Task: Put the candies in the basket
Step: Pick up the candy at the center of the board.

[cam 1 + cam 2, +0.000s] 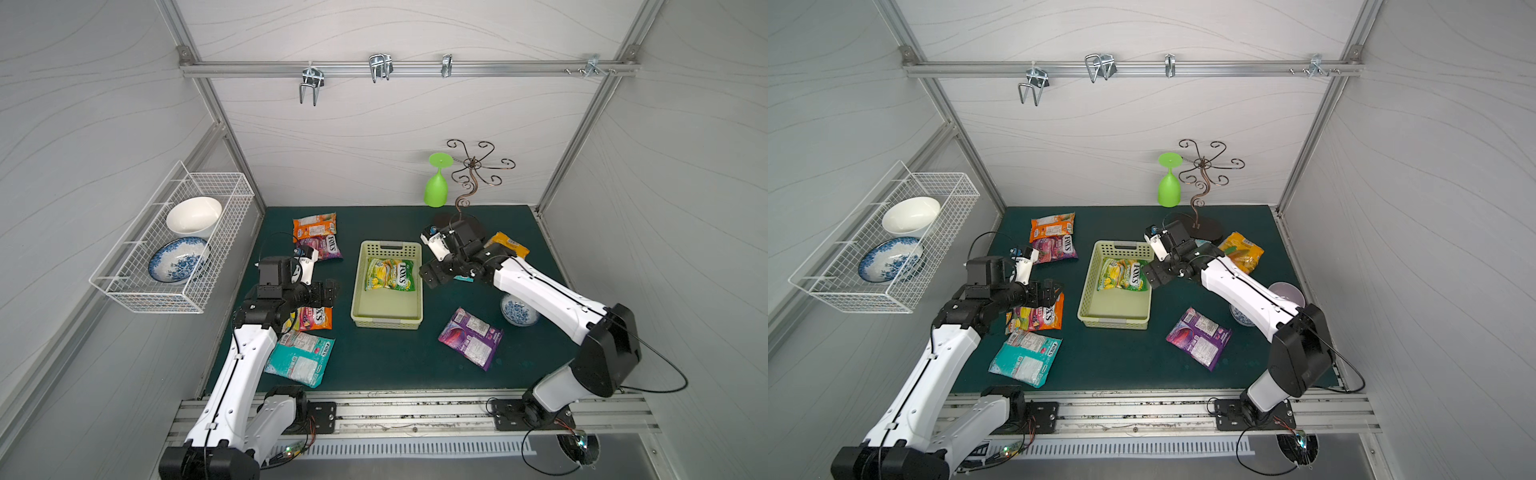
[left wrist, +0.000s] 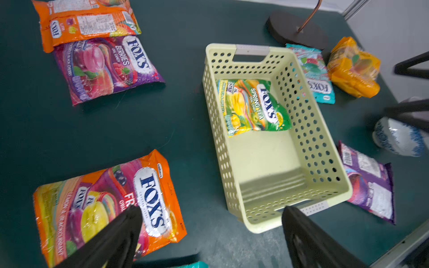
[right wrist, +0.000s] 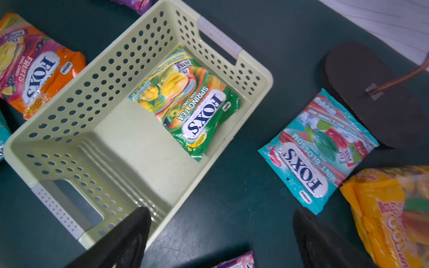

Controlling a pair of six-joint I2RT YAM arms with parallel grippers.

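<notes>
The orange fruit packet is uncovered and clear of the basket's side. My left gripper should keep lowering its open fingers until they are on both sides of the packet.
The pale yellow-green basket stands mid-mat with a green-yellow candy packet lying in its far end. Around it on the mat lie orange, purple-pink, orange fruit, teal, purple, yellow and teal mint packets. My right gripper hangs open and empty at the basket's right wall. My left gripper is open and empty, above the orange fruit packet, left of the basket.
A white wire basket with two bowls hangs on the left wall. An upturned green cup hangs from a curly metal stand with a dark base at the back. A blue-patterned bowl sits under my right arm.
</notes>
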